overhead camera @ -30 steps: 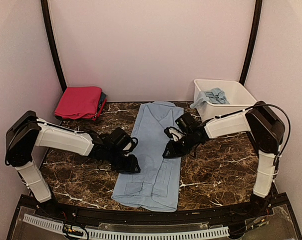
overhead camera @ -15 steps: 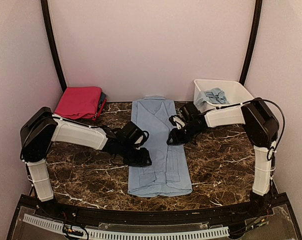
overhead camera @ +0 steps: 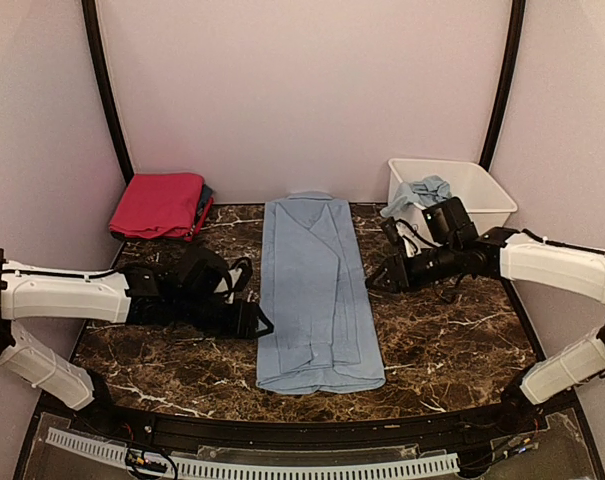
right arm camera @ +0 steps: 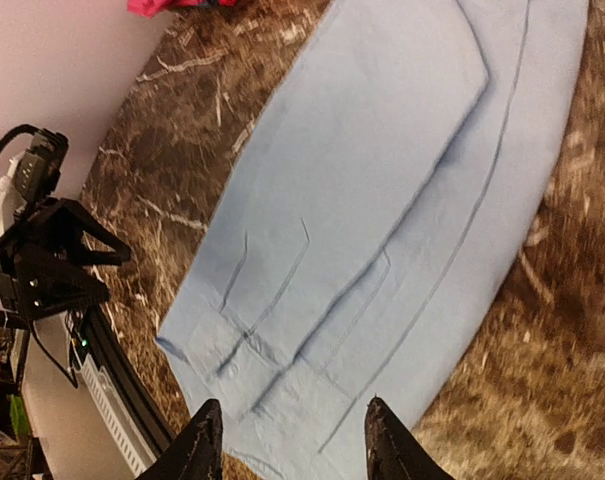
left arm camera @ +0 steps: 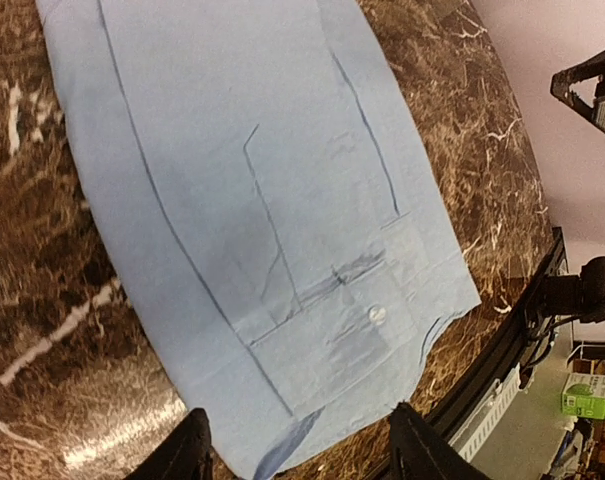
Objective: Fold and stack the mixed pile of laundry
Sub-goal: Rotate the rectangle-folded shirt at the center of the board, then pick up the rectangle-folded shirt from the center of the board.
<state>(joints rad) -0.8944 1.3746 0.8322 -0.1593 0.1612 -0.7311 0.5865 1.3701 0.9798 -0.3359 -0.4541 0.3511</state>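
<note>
My gripper is going to carry the shirt's near end. The sleeves lie across the shirt's back, so that end will fold over them and show a hidden buttoned front.
A pale blue collared shirt lies flat in the middle of the marble table, its sides folded in to make a long narrow strip. My left gripper hovers just off its left edge, open and empty. My right gripper hovers just off its right edge, open as well. In the left wrist view the shirt's cuffed near end shows between the spread fingertips. The right wrist view shows the same shirt beyond its open fingertips. A folded magenta-pink piece rests on a dark one at the back left.
A white plastic tub stands at the back right with pale blue cloth hanging over its rim. Pink walls close in three sides. The table's black front rail runs close to the shirt's near end.
Both grippers have opened, let go of the shirt and drawn outward to its left and right. The shirt, earlier askew, now lies straight.
</note>
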